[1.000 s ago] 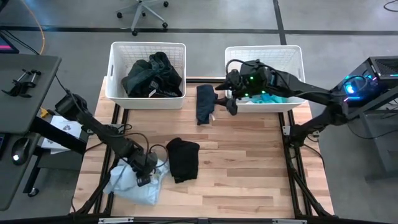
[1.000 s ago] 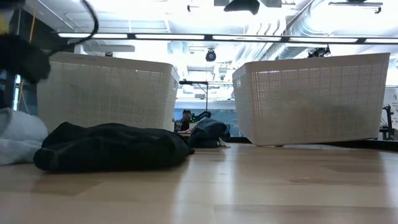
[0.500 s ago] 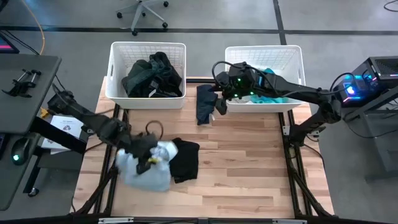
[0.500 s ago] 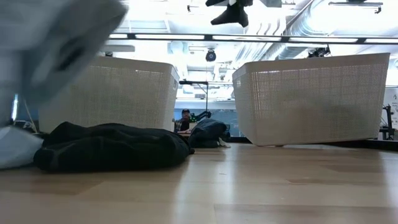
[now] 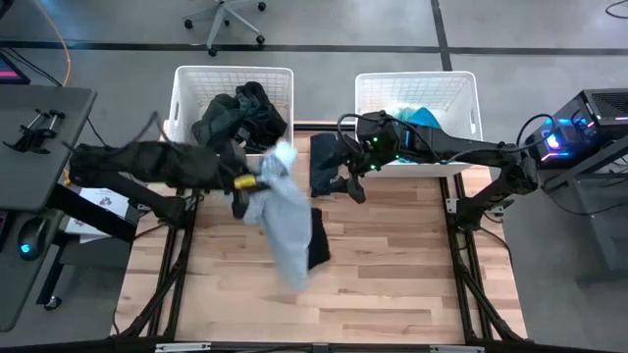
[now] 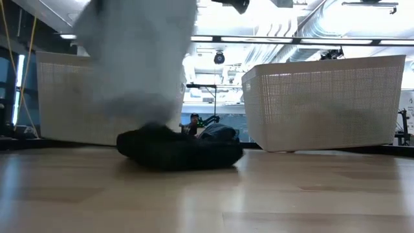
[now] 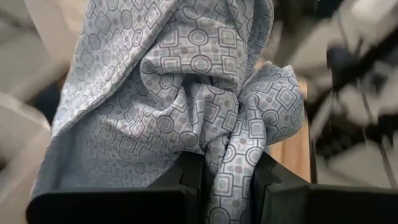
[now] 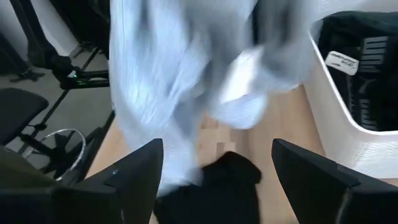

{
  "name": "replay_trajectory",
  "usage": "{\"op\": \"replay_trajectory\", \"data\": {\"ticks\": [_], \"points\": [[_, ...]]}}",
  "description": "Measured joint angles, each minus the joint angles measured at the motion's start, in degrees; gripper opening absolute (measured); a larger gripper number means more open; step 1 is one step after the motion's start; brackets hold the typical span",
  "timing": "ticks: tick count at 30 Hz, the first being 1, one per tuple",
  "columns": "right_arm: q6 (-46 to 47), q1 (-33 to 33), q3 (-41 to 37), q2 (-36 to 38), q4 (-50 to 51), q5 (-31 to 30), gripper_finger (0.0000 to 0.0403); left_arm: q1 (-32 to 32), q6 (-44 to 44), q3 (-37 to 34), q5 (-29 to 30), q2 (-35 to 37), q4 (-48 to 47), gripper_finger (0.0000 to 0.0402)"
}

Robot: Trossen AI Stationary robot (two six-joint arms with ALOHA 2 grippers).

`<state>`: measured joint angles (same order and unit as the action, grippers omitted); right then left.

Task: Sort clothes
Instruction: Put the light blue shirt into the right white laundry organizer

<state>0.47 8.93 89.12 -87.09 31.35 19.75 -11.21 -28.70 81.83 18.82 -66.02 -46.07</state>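
Note:
I expect the black garment (image 5: 319, 245) to stay behind when I carry the pale blue garment off, since the slack lower end (image 5: 292, 267) just hangs over it.
My left gripper (image 5: 245, 184) is shut on a pale blue patterned garment (image 5: 285, 221) and holds it above the table's middle; the garment also shows in the low view (image 6: 136, 58), blurred. A black garment (image 5: 316, 243) lies on the table, partly under it. A navy garment (image 5: 322, 162) lies between the two baskets. My right gripper (image 5: 351, 186) is open and empty beside the navy garment, in front of the right basket (image 5: 461, 98). Dark clothes (image 5: 240, 118) fill the left basket (image 5: 182, 108), and teal and blue clothes (image 5: 417, 118) lie in the right one. My left gripper pinches a bunched fold of the pale blue garment (image 7: 227, 177) between its two fingers, several layers together. The garment is lifted and hangs below and past the fingers (image 7: 186, 180), slack. Its lower end (image 5: 294, 275) trails over the black garment.
The two white lattice baskets stand at the table's far edge. Bare wood (image 5: 392, 275) lies on the near right. A side table (image 5: 39, 118) with gear stands to the left. My right arm (image 5: 471, 152) reaches across in front of the right basket.
My left gripper has risen from the table's near left and swung toward the far edge and the middle, carrying the pale blue garment, which has come off the table and now hangs, stretched out. My right gripper has gone from the right basket's rim a little toward the near edge.

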Motion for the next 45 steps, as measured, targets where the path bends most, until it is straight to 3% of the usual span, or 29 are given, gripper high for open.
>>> {"op": "replay_trajectory", "data": {"ticks": [4,10,13,19,22,25,29,35,40,45], "points": [[1.0,-1.4,0.0,0.0,-2.5,0.0,0.0287,3.8,6.6,4.7,1.6,-0.1,4.4,0.0038],[1.4,-3.6,0.0,-0.8,-17.4,0.1,0.0287,8.1,11.3,5.6,1.7,-0.9,13.2,0.0038],[4.1,-4.1,0.0,-2.8,-25.1,-3.1,0.0287,9.3,12.0,5.6,1.3,-2.3,17.3,0.0038],[6.9,-4.1,0.1,-7.0,-29.3,-7.8,0.0282,10.6,11.1,5.6,-3.3,-6.9,24.7,0.0038],[7.1,-4.3,0.1,-7.4,-30.7,-7.8,0.0245,10.9,9.9,5.6,-5.4,-8.9,26.9,0.0038],[7.5,-4.5,0.1,-7.3,-31.1,-7.7,0.0163,10.9,8.5,5.6,-5.7,-10.0,27.3,0.0045],[8.9,-4.5,0.0,-6.2,-30.0,-7.6,0.0035,10.9,8.3,5.7,-5.7,-10.4,28.4,0.0076],[10.6,-4.8,0.0,0.0,-19.0,-12.7,0.0037,11.9,8.4,5.7,-6.9,-7.9,24.1,0.0167],[11.7,-4.1,0.0,8.9,-5.0,-25.4,0.0033,12.8,7.3,5.7,-4.4,-4.0,12.7,0.0222],[12.2,0.0,0.0,17.2,3.6,-40.3,0.0033,12.7,4.5,5.7,-0.1,-1.7,3.8,0.0229]]}}
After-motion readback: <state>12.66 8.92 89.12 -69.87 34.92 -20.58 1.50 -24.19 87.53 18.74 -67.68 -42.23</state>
